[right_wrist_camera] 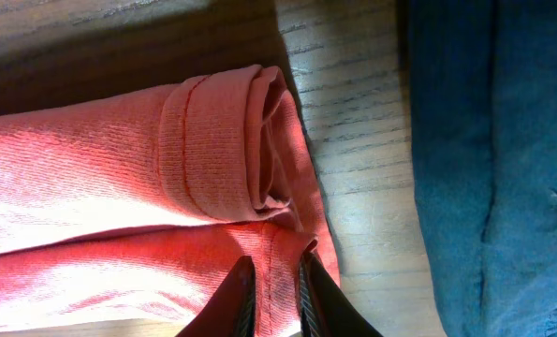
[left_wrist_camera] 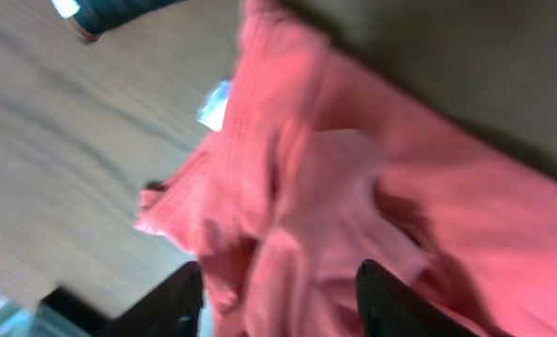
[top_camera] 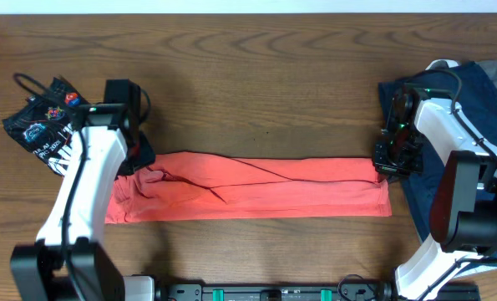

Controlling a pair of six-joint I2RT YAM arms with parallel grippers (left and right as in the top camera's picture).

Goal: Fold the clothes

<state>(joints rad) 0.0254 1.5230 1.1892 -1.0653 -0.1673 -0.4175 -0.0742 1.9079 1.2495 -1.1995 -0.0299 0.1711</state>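
Note:
I should move my left gripper inward and take the flap's folded cloth point(top_camera: 186, 192), because the gripper is over the T-shirt's crumpled end point(top_camera: 124, 206) while a loose flap slants across the T-shirt.
The coral-red T-shirt point(top_camera: 256, 188) lies folded into a long horizontal strip across the table's middle. My left gripper point(top_camera: 138, 152) is at its bunched left end; in the left wrist view the fingers point(left_wrist_camera: 280, 298) stand part open over crumpled red cloth point(left_wrist_camera: 334, 197). My right gripper point(top_camera: 390, 167) is at the strip's right end, shut on the hem of the red shirt point(right_wrist_camera: 212, 187), the fingers point(right_wrist_camera: 276, 292) pinching the stitched edge. The navy garment point(top_camera: 474, 109) lies at the right, and shows in the right wrist view point(right_wrist_camera: 493, 159). The black printed tee point(top_camera: 43, 125) lies at the left.
The wooden table point(top_camera: 265, 75) runs back to a white far edge. A dark base bar point(top_camera: 273, 293) sits at the front edge between the two arm bases. The black printed tee's edge point(left_wrist_camera: 100, 14) shows at the left wrist view's top.

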